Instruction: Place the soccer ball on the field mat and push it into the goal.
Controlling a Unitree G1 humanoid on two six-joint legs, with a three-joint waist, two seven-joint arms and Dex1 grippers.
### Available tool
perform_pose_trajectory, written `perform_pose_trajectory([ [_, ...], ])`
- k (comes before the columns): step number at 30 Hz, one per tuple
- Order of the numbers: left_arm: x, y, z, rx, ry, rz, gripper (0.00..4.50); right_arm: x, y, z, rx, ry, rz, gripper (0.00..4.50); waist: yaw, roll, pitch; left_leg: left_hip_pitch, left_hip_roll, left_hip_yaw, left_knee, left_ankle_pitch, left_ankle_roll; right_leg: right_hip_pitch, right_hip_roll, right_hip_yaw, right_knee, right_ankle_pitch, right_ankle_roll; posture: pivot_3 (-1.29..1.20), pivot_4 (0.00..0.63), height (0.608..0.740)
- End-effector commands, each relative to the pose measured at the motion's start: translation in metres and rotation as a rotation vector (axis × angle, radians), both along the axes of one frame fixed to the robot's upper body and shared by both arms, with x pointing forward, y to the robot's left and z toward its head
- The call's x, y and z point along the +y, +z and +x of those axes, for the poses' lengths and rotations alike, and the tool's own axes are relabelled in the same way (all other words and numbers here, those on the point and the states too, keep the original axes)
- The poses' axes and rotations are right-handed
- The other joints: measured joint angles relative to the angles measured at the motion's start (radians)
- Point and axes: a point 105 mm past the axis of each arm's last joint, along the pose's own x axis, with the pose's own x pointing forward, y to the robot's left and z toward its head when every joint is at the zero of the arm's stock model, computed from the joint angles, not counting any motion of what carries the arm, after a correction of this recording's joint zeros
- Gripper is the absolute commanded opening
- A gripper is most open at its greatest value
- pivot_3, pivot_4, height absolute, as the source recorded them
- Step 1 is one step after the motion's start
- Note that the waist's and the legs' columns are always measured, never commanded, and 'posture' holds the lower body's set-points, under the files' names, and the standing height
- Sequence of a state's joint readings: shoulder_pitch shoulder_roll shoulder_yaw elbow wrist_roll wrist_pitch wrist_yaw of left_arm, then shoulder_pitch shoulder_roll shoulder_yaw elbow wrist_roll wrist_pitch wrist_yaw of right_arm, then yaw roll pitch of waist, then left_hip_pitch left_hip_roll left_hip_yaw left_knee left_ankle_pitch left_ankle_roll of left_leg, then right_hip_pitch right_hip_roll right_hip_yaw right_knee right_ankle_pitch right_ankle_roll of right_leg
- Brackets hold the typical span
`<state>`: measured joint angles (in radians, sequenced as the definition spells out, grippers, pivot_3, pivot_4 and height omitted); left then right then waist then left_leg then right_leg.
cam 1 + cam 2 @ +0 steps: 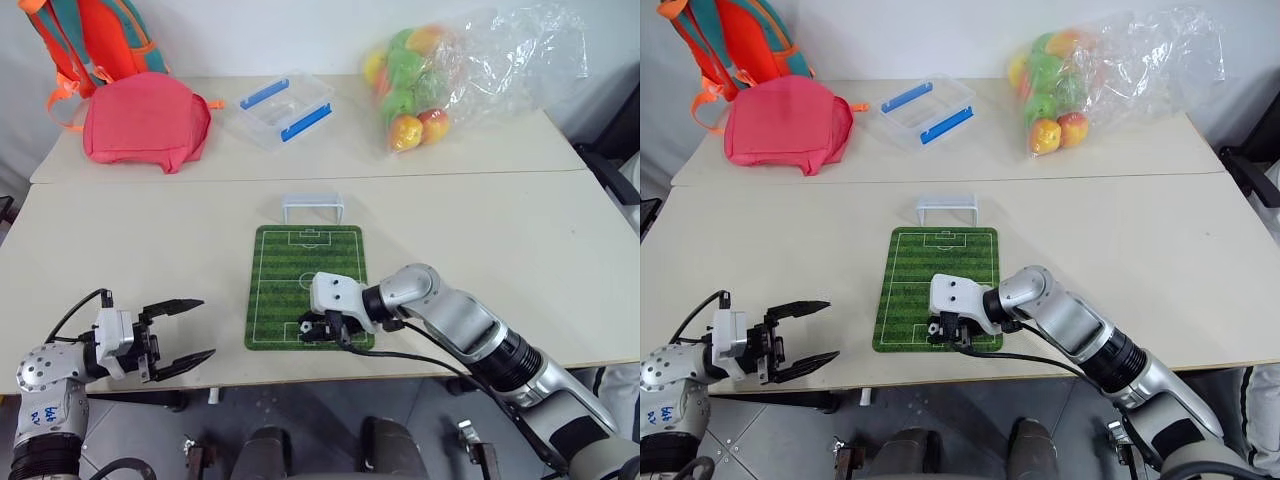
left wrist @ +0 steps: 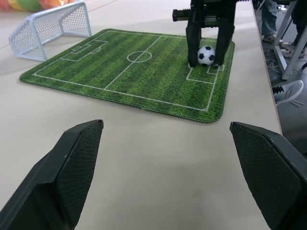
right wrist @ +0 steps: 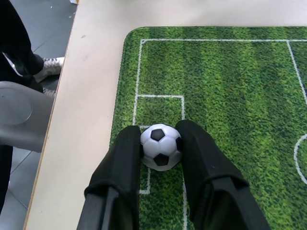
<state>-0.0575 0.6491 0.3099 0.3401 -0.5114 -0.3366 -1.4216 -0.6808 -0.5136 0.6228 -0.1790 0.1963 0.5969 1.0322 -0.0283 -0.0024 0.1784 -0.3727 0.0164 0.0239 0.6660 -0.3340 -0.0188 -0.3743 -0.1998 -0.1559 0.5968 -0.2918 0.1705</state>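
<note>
Next, my right gripper opens, backs off and closes its fingers behind the ball (image 3: 143, 142) before it pushes, because its finger is blocking the soccer ball's goal side (image 3: 176, 143).
The soccer ball (image 3: 161, 146), tiny and white with black patches, rests on the field mat (image 1: 300, 260) in the penalty area at its near end. My right gripper (image 1: 312, 330) points down and to the left, shut on the ball, with one black finger (image 3: 125, 158) against each side of it. The white-framed goal (image 1: 312, 207) stands just beyond the mat's far end, its mouth facing the mat. My left gripper (image 1: 205, 328) hangs open and empty by the table's front edge, to the left of the mat, pointing toward it.
On the far table lie a pink bag (image 1: 145, 120), an orange backpack (image 1: 95, 35), a clear plastic box with blue clips (image 1: 285, 108) and a clear bag of fruit (image 1: 420, 85). The mat's near end lies close to the table's front edge (image 1: 420, 365).
</note>
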Motion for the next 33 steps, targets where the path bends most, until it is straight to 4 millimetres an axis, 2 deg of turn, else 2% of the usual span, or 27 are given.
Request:
perform_pose_trajectory([
  [1, 0.001, 0.009, 0.003, -0.038, 0.008, -0.013, 4.5, 0.002, 0.008, -0.004, -0.013, 0.024, 0.045, 2.12, 0.0, 0.0, 0.0, 0.0, 0.0, 0.0, 0.0, 0.0, 0.0, 0.0, 0.0, 0.0, 0.0, 0.0, 0.0, 0.0, 0.15, 0.74],
  [3, 0.0, 0.009, 0.004, -0.04, 0.008, -0.014, 4.5, 0.003, 0.011, -0.006, -0.012, 0.029, 0.057, 2.84, 0.0, 0.0, 0.0, 0.0, 0.0, 0.0, 0.0, 0.0, 0.0, 0.0, 0.0, 0.0, 0.0, 0.0, 0.0, 0.0, 0.15, 0.74],
  [12, -0.007, 0.012, 0.012, -0.049, -0.002, -0.029, 4.5, 0.005, 0.03, -0.008, -0.037, 0.047, 0.097, 2.84, 0.0, 0.0, 0.0, 0.0, 0.0, 0.0, 0.0, 0.0, 0.0, 0.0, 0.0, 0.0, 0.0, 0.0, 0.0, 0.0, 0.15, 0.74],
  [19, -0.008, 0.014, 0.014, -0.05, -0.016, -0.036, 4.5, 0.001, 0.06, -0.03, -0.03, 0.133, 0.149, 2.84, 0.001, 0.0, 0.0, 0.0, 0.0, 0.0, 0.0, 0.0, 0.0, 0.0, 0.0, 0.0, 0.0, 0.0, 0.0, 0.0, 0.15, 0.74],
  [22, -0.008, 0.013, 0.01, -0.037, -0.05, -0.04, 4.5, -0.004, 0.05, -0.042, -0.015, 0.15, 0.129, 2.3, 0.001, 0.0, 0.0, 0.0, 0.0, 0.0, 0.0, 0.0, 0.0, 0.0, 0.0, 0.0, 0.0, 0.0, 0.0, 0.0, 0.15, 0.74],
  [25, -0.008, 0.012, 0.004, -0.022, -0.09, -0.03, 4.5, -0.005, 0.032, -0.045, 0.013, 0.124, 0.099, 1.28, 0.001, 0.0, 0.0, 0.0, 0.0, 0.0, -0.001, 0.0, 0.0, 0.0, 0.0, 0.0, 0.0, 0.0, 0.0, 0.0, 0.15, 0.74],
  [28, -0.006, 0.012, -0.001, -0.009, -0.115, -0.034, 4.5, -0.002, 0.023, -0.041, 0.041, 0.081, 0.098, 0.19, -0.001, 0.0, 0.0, 0.0, 0.0, 0.0, 0.0, 0.0, 0.0, 0.0, 0.0, 0.0, 0.0, 0.0, 0.0, 0.0, 0.15, 0.74],
  [29, -0.005, 0.012, -0.002, -0.006, -0.117, -0.04, 4.5, 0.0, 0.021, -0.039, 0.046, 0.068, 0.102, 0.03, -0.003, 0.0, 0.0, 0.0, 0.0, 0.001, 0.0, 0.0, 0.0, 0.0, 0.0, 0.0, 0.0, 0.0, 0.0, 0.0, 0.15, 0.74],
  [33, -0.004, 0.014, -0.004, 0.0, -0.11, -0.064, 4.5, 0.004, 0.014, -0.036, 0.063, 0.052, 0.105, 0.03, 0.0, 0.0, 0.0, 0.001, 0.0, 0.001, 0.0, 0.0, 0.0, 0.0, 0.0, 0.001, 0.001, 0.0, 0.0, 0.0, 0.15, 0.74],
])
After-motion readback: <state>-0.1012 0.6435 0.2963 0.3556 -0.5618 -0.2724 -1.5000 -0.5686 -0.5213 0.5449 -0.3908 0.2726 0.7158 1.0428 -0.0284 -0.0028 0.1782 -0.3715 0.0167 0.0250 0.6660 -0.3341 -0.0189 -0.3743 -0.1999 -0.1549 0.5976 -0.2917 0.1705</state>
